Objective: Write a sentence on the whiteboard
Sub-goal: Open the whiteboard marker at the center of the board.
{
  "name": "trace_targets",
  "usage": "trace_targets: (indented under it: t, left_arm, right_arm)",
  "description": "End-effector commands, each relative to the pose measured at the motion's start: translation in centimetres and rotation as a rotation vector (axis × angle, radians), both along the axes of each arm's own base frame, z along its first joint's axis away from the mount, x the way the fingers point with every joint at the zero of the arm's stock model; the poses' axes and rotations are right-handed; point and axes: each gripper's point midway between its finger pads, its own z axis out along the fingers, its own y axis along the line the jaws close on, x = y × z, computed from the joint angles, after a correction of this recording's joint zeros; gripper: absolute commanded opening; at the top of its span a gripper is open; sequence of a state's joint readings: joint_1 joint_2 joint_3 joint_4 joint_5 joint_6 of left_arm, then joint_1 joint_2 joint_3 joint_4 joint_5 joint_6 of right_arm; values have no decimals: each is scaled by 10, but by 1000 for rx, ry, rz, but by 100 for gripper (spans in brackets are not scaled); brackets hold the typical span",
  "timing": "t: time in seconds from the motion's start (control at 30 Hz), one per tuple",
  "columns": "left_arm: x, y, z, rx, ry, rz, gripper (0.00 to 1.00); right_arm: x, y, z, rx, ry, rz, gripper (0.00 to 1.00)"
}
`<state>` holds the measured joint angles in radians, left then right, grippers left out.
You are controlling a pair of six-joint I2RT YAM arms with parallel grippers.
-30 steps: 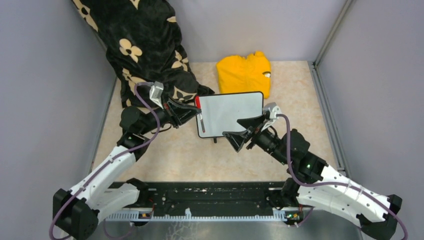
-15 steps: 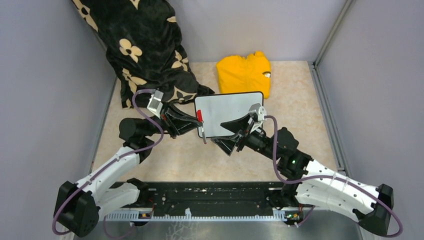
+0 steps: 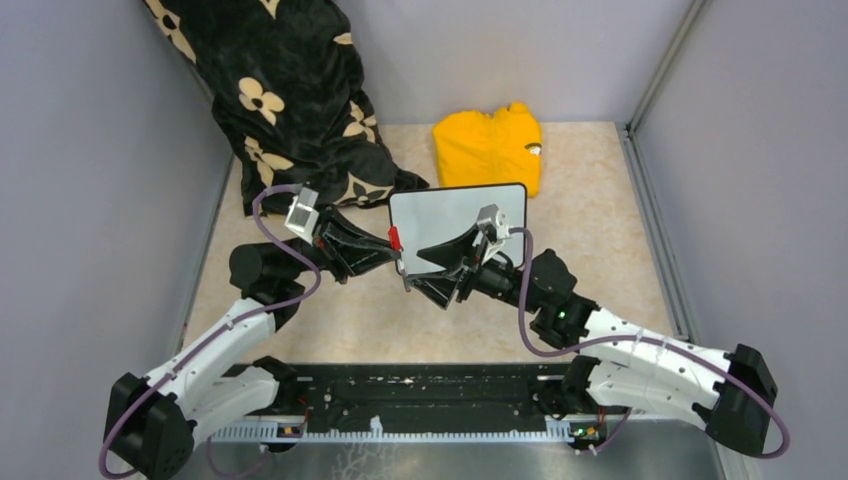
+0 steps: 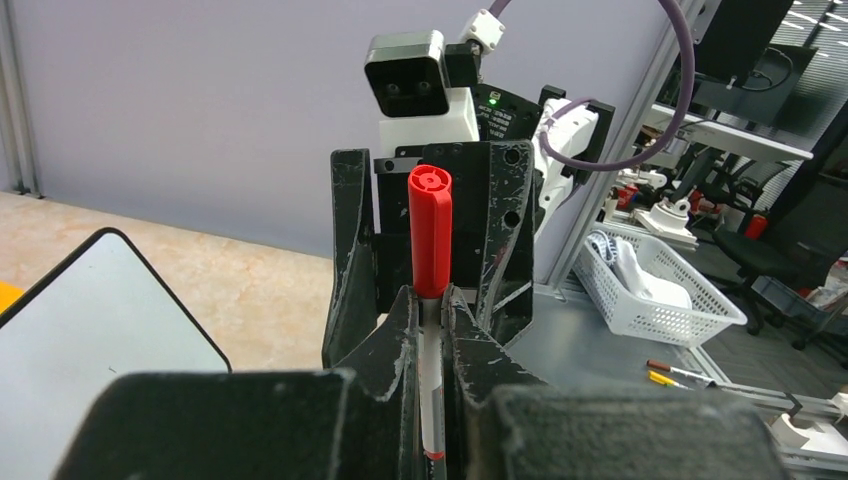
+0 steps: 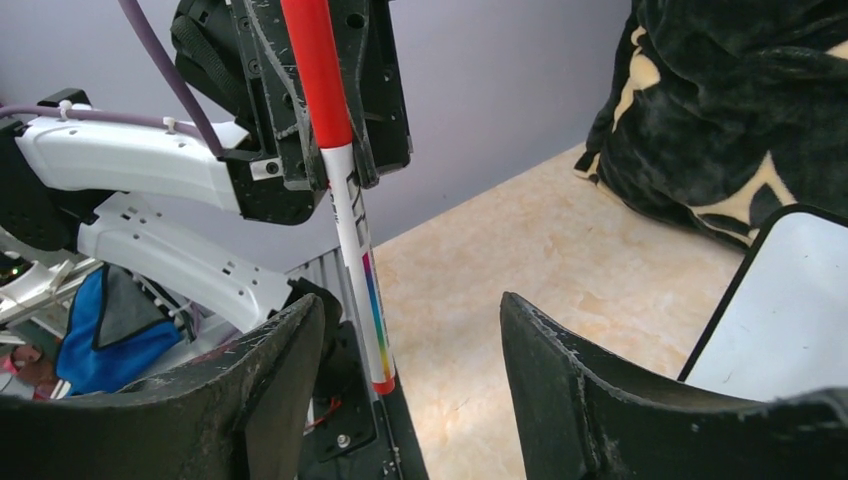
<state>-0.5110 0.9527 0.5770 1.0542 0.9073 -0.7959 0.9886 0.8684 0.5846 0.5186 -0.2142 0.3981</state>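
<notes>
The robot's left gripper is holding where the red cap meets the marker's body point(image 4: 431, 298), so it should move over onto the cap point(image 4: 431, 232) as soon as the right gripper is holding the marker's body.
The whiteboard point(image 3: 460, 222) lies flat mid-table, its face blank; no red sentence shows on it. My left gripper point(image 3: 396, 256) is shut on a slim marker point(image 3: 401, 262) with its red cap on, held upright off the board's near left corner. In the left wrist view the marker point(image 4: 431, 240) stands between the shut jaws of my left gripper point(image 4: 431, 305). My right gripper point(image 3: 421, 271) is open, its jaws on either side of the marker's lower end without touching. The right wrist view shows the marker point(image 5: 352, 225) nearer the left finger point(image 5: 270, 375) of my right gripper point(image 5: 405, 340).
A yellow garment point(image 3: 488, 148) lies just behind the whiteboard. A black blanket with cream flowers point(image 3: 290, 100) is heaped at the back left and shows in the right wrist view point(image 5: 740, 100). Grey walls close in three sides. The black rail point(image 3: 420, 395) runs along the near edge.
My right gripper has moved left along the board's near edge until its open jaws bracket the marker. My left gripper has drawn the marker a little toward the near side, off the board's left edge.
</notes>
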Motion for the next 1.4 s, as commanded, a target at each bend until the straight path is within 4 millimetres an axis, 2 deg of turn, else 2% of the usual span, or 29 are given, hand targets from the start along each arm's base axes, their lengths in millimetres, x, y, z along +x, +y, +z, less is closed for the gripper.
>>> trace_targets:
  t: [0.0,0.43,0.67,0.77,0.83,0.9,0.97,1.03,1.13,1.3,1.37]
  left_arm:
    - [-13,1,6,-8,-70,-31,0]
    - [-18,1,7,-3,-88,-35,0]
    - [-19,2,8,-6,-93,-30,0]
    - [-19,2,9,-6,-94,-26,0]
    - [-18,2,9,-7,-92,-20,8]
    - [-18,2,9,-6,-90,-18,26]
    - [-19,3,10,-5,-93,-19,51]
    - [-19,3,10,-3,-95,-21,64]
    - [-22,3,11,-1,-103,-29,71]
    - [-22,2,11,8,-101,-36,71]
    - [-22,2,10,13,-99,-39,68]
  right_arm:
    - [-11,5,51,124,-75,59,62]
    - [-20,28,57,111,-81,171,44]
    - [-24,36,50,78,-74,215,27]
    - [-25,37,43,56,-71,221,17]
    - [-26,36,40,43,-74,222,2]
    - [-26,35,37,32,-75,218,0]
    - [-26,34,34,17,-80,212,0]
    - [-26,34,29,-4,-84,209,0]
    - [-27,34,22,-33,-88,204,0]
    - [-29,37,18,-44,-92,213,0]
    - [-31,39,17,-50,-94,219,0]
